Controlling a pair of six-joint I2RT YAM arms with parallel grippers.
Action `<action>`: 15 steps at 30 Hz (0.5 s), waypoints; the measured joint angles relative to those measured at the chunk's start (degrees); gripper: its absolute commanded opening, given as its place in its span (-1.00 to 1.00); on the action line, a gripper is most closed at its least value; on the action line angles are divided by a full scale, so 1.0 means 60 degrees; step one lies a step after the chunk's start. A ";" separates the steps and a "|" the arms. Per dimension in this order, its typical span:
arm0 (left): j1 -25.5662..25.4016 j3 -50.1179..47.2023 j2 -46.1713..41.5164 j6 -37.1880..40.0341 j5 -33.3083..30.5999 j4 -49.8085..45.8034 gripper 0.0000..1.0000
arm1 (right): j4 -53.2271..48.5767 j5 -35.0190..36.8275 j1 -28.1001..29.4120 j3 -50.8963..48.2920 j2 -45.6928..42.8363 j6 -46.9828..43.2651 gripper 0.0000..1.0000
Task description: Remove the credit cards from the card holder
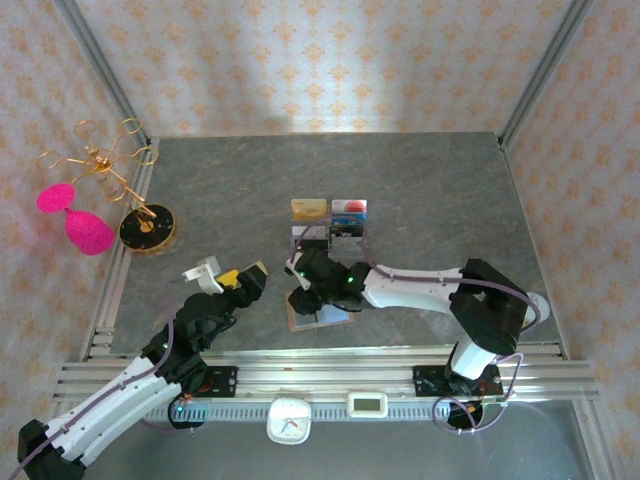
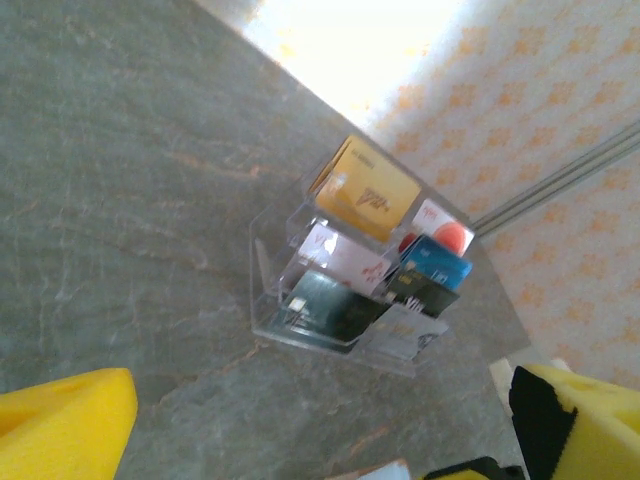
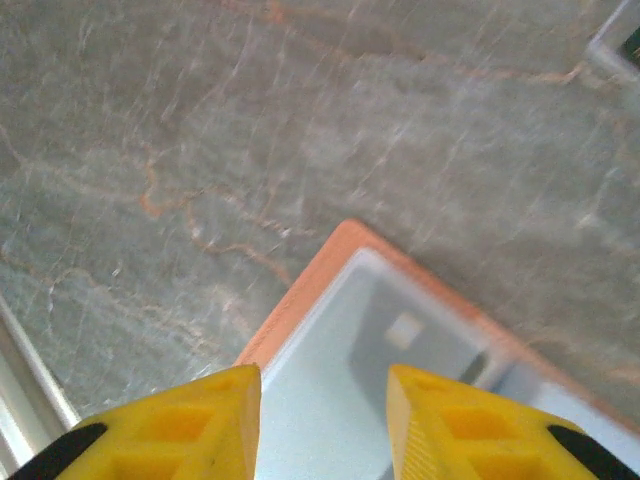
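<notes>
Next, I close my left gripper and press it on the sleeve point(image 3: 310, 400) before my right gripper pulls the card out, because the greyish credit card point(image 3: 405, 335) is deep in its sleeve.
The card holder point(image 1: 322, 318) lies open on the table near the front edge, a pinkish-tan rim around bluish clear sleeves point(image 3: 340, 400). Through the sleeve I see a greyish credit card point(image 3: 430, 350) with a pale chip. My right gripper point(image 1: 302, 290) hovers just over the holder's left corner, its yellow jaws point(image 3: 322, 425) open a little above the sleeve with nothing between them. My left gripper point(image 1: 247, 277) stands to the left of the holder, open wide point(image 2: 320, 435) and empty. A corner of the card holder point(image 2: 385, 470) shows at the bottom of the left wrist view.
A clear acrylic tiered stand point(image 1: 330, 222) point(image 2: 270, 270) behind the holder carries several cards, a gold one point(image 2: 365, 190) on top. A gold wire tree with pink pieces point(image 1: 100, 195) stands at the far left. Aluminium rails point(image 1: 320, 365) run along the front edge.
</notes>
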 measured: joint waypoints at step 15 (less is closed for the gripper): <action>0.0015 -0.0073 0.0477 -0.0226 0.0484 -0.0211 0.91 | -0.0488 0.1708 0.1107 0.0142 0.1118 0.0645 -0.23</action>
